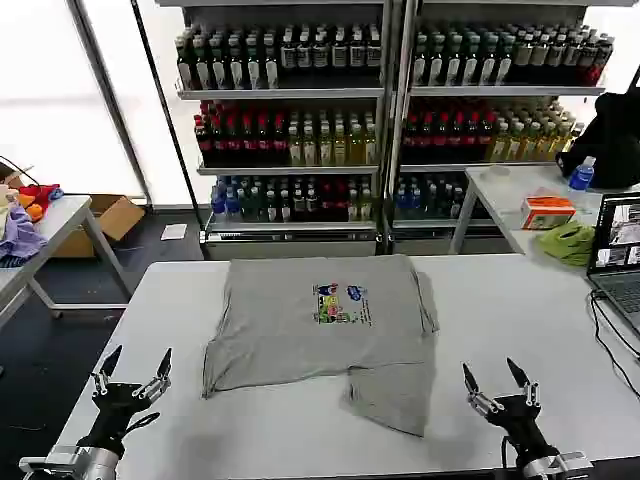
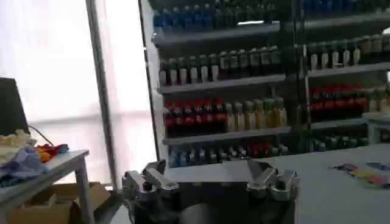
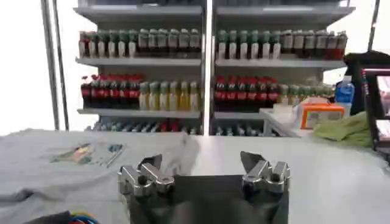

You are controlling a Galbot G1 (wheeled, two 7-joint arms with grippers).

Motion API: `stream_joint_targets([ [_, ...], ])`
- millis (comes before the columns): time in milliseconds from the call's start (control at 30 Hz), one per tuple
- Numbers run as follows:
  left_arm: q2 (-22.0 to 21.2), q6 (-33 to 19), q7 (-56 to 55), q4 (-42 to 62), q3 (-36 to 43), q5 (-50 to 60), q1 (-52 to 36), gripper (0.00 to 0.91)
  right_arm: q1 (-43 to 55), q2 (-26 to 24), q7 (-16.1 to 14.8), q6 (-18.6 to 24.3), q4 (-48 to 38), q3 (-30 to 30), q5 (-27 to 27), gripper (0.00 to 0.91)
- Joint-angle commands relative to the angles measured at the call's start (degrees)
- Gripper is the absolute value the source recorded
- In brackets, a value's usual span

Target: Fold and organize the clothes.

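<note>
The grey shirt's lower flap (image 1: 394, 398) sticks out loose past the shirt's near edge (image 1: 300, 381), so I expect it will wrinkle and curl when I pull the flap's corner.
A grey shirt (image 1: 320, 325) with a small multicoloured chest print (image 1: 341, 303) lies partly folded in the middle of the white table (image 1: 520, 320), one flap hanging toward the front edge. My left gripper (image 1: 135, 361) hovers open near the front left corner, well left of the shirt. Near the front right, my right gripper (image 1: 494, 374) is open too, just right of the shirt's lower flap. From the right wrist, the shirt (image 3: 55, 167) and its print (image 3: 88, 153) lie to the left of the open right gripper (image 3: 201, 162). The left wrist shows its open gripper (image 2: 204, 169) over bare table.
A laptop (image 1: 620, 255) with a cable sits at the table's right edge. A side table at right holds a green cloth (image 1: 566, 243), an orange box (image 1: 548, 212) and a bottle. Drink shelves (image 1: 385, 110) stand behind. Another table at left carries a lilac cloth (image 1: 18, 235).
</note>
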Motion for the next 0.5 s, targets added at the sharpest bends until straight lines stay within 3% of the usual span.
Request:
stream_joint_targets([
  [33,5.05,13.73,-4.79,-3.12,6.25,-3.72,0.58,0.907,-0.37,0.67,8.9,-10.85,4.63,-9.61,-6.57,0.907],
  [367,6.56,17.26,-5.43,-1.63,12.28,-5.77,-2.26,0.907,-0.12,2.14,13.57,-17.72,5.07,-15.4,-7.67,0.907],
  [500,6.43,17.22,-5.35,-1.11,12.6,-5.86,-2.64,0.907,-0.33,2.37,13.63,-18.2,4.62,-15.86,-7.11,0.907],
])
